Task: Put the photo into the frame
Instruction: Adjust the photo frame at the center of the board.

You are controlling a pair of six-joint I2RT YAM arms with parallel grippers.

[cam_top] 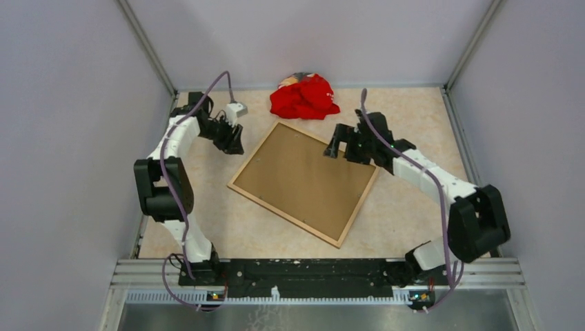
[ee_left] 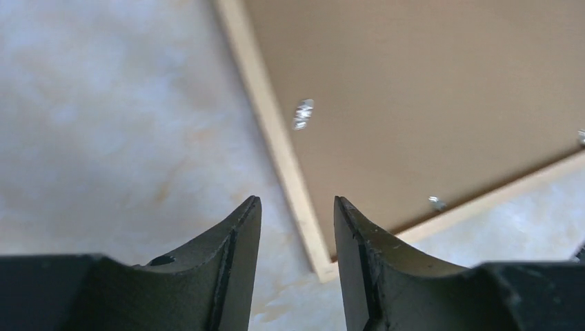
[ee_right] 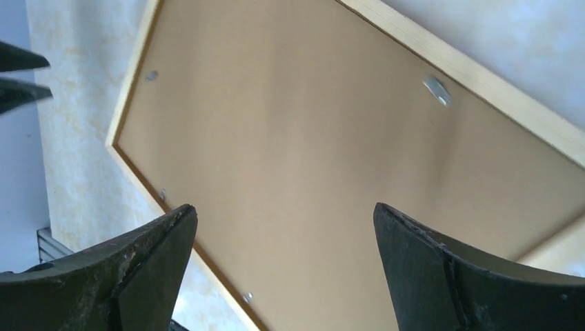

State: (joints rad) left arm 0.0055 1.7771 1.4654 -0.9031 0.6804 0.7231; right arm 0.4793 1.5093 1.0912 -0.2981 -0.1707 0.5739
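Note:
The frame (cam_top: pixel 303 181) sits crooked, so next I turn it straight, then hold down the frame's side (cam_top: pixel 254 154) by the metal tab with my closed left gripper before bending the tab.
The frame (cam_top: pixel 284 215) of thin light wooden strips lies flat and tilted in the middle of the table, back side up. A plain brown board (cam_top: pixel 307 172) fills it, with small metal tabs (ee_left: pixel 303 114) along its edges. The photo is not in view. My left gripper (cam_top: pixel 231 141) is open and empty just off the frame's far left side; the left wrist view has its fingertips on either side of the frame's strip (ee_left: pixel 276 138) near a corner. My right gripper (cam_top: pixel 338 145) is wide open and empty above the frame's far right corner, over the board (ee_right: pixel 296 138).
A crumpled red cloth (cam_top: pixel 303 96) lies at the back of the table, just beyond the frame's far corner. Grey walls close in the left, right and back. The left gripper's fingertips (ee_right: pixel 21 76) show at the left edge of the right wrist view.

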